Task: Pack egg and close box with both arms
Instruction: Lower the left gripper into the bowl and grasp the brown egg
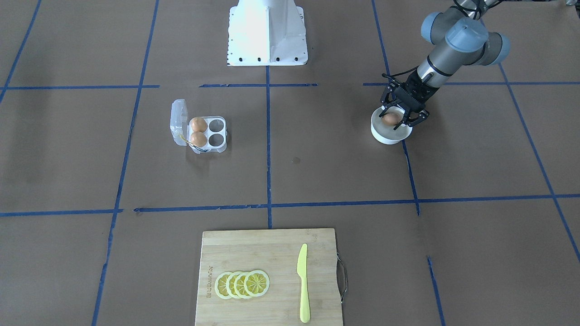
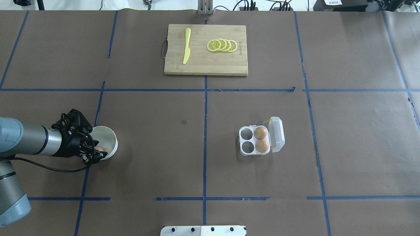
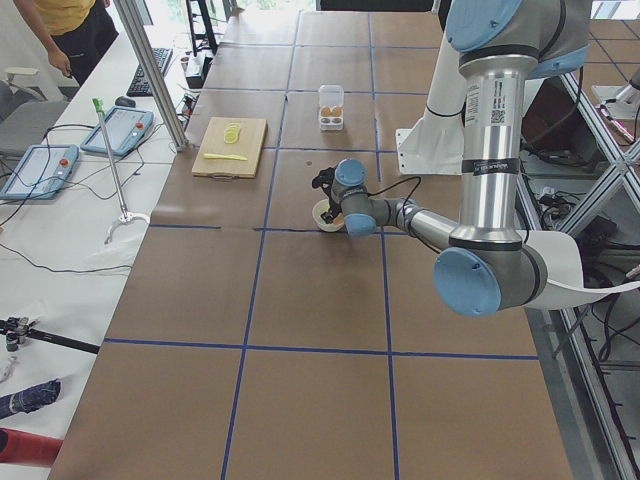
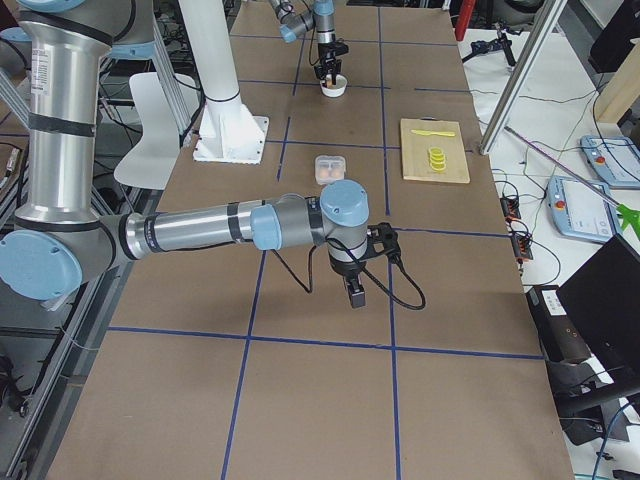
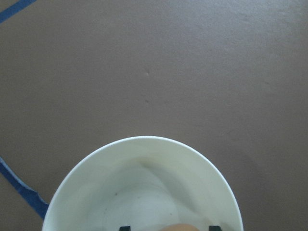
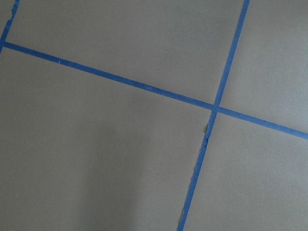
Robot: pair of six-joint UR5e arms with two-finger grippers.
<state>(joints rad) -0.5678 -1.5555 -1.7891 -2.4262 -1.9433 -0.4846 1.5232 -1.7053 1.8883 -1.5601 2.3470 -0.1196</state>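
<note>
I should expect the bowl to be empty when I lift out the one tan egg [image 1: 390, 119], because the white bowl's bottom [image 5: 144, 199] is clear beside the egg.
A tan egg [image 1: 389, 119] lies in a white bowl [image 1: 389, 137]. My left gripper [image 1: 399, 119] reaches down into the bowl, and its black fingers stand apart on either side of the egg. In the left wrist view the egg's top [image 5: 180, 226] shows between the two fingertips, with gaps on both sides. The clear box [image 1: 213, 135] stands open with its lid [image 1: 178, 122] folded back. Two eggs [image 1: 198, 124] [image 1: 198, 139] fill the cells by the hinge. My right gripper [image 4: 355, 290] hangs high over bare table, far from the box; I cannot tell whether it is open or shut.
A wooden cutting board [image 1: 253, 253] holds lemon slices [image 1: 242, 284] and a yellow knife [image 1: 303, 283] at the table edge across from the robot. The white base block [image 1: 267, 34] stands at the robot's side. Blue tape lines cross the brown table.
</note>
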